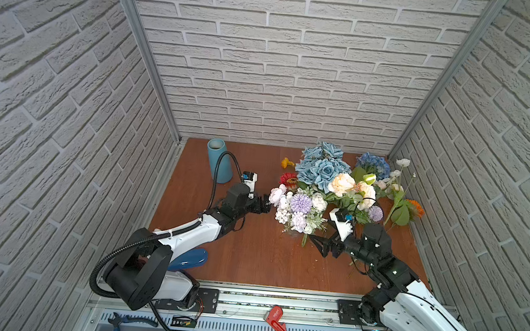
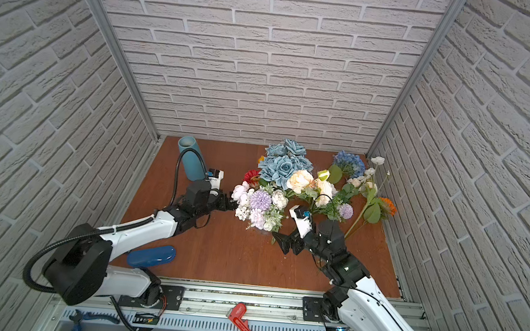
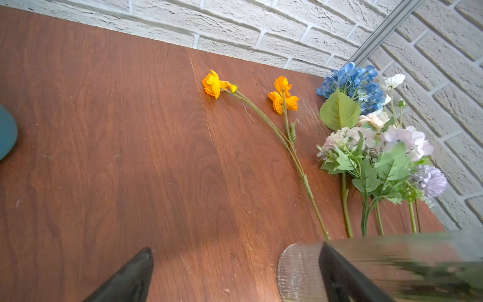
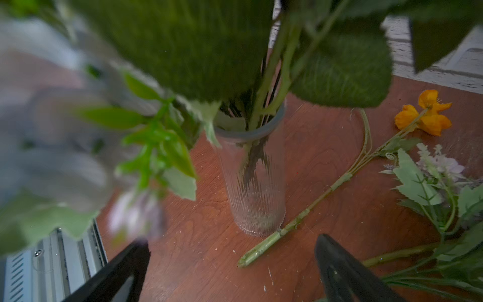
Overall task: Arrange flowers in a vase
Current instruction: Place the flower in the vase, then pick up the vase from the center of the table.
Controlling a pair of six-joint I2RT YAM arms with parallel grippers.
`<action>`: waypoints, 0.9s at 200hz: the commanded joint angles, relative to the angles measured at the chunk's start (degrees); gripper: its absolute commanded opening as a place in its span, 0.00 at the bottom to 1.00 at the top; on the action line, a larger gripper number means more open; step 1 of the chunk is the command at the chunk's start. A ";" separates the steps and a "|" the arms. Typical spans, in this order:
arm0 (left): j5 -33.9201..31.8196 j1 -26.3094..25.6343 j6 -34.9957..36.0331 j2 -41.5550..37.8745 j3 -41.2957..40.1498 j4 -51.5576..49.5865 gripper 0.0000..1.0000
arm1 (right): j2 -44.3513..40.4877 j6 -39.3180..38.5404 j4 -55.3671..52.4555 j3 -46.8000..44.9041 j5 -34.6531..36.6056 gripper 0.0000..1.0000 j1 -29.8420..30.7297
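Observation:
The glass vase (image 4: 256, 186) is upright and centred ahead of the robot's open right fingers, so the right gripper should keep moving in until its fingers close around the vase's rim (image 4: 255, 132).
A clear ribbed glass vase (image 4: 253, 188) stands on the table with several green stems in it; in both top views the blooms hide it. The flowers in it are blue roses (image 1: 321, 172), peach heads (image 1: 341, 183) and a white-lilac bunch (image 1: 299, 204). My right gripper (image 4: 232, 261) is open just in front of the vase, holding nothing. A yellow-orange flower (image 4: 428, 115) lies with its stem end beside the vase's base. My left gripper (image 3: 235, 248) is open at the bouquet's left side (image 1: 266, 205), ribbed glass (image 3: 298, 274) against one finger.
Loose flowers lie at the back right: blue hydrangea (image 1: 373, 165), a white spray (image 1: 398, 183), an orange bloom (image 1: 415, 209). A teal cylinder (image 1: 219, 161) stands back left. A dark blue object (image 1: 190, 259) lies by the left arm. A red wrench (image 1: 280, 322) rests on the front rail.

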 commanded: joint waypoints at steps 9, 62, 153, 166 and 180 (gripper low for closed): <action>-0.36 0.33 -0.44 -0.63 1.47 2.60 0.98 | 1.36 -1.48 19.42 -5.57 3.75 0.99 2.12; 0.90 0.28 -0.96 1.32 2.15 3.62 0.98 | 16.87 -5.01 41.00 -5.87 4.69 1.00 2.86; -1.19 0.69 0.02 -2.21 -0.53 1.59 0.98 | 46.53 -0.57 79.55 -3.43 4.53 1.00 2.86; -1.17 0.70 -0.01 -2.27 -0.75 1.68 0.98 | 49.46 0.24 82.29 -2.94 5.24 1.00 2.87; -1.10 0.69 0.01 -2.45 -0.93 1.68 0.98 | 51.81 0.87 85.88 -2.99 6.36 0.99 2.86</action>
